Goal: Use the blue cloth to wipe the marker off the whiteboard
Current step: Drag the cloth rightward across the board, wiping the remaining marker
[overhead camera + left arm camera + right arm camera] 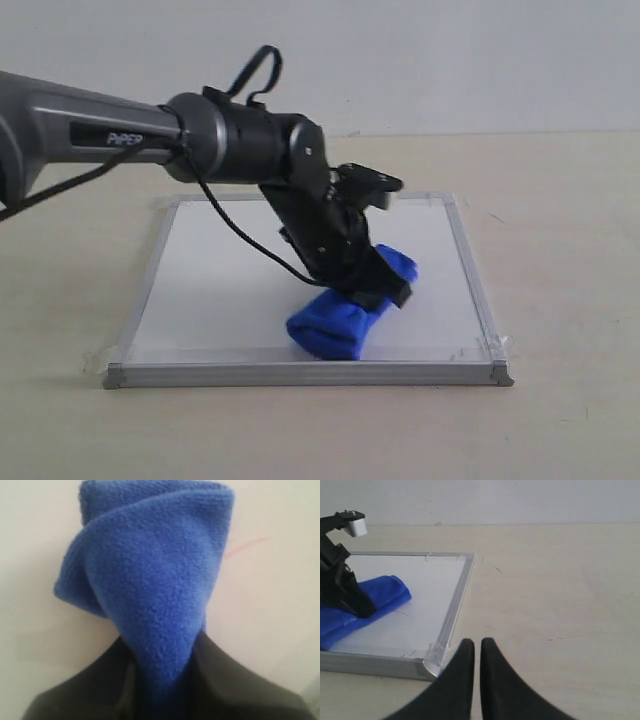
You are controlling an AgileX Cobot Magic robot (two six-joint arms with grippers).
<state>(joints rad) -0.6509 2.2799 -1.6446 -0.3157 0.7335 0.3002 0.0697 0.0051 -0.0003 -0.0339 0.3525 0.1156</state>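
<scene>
The blue cloth is at the whiteboard's front edge, and red marker still shows. My left gripper should wipe the cloth back toward the whiteboard's middle.
The whiteboard lies flat on the table, silver-framed. My left gripper reaches across it and is shut on the blue cloth, which presses on the board near its front edge. In the left wrist view the cloth bulges out from between the dark fingers. A faint red marker line shows on the white surface beside it. My right gripper is shut and holds nothing, hovering over the table beside the board's corner. From there I see the cloth and the left gripper.
The board rests on a beige table with a pale wall behind. Clear tape holds its corners. A black cable loops from the left arm above the board. The right arm is outside the exterior view.
</scene>
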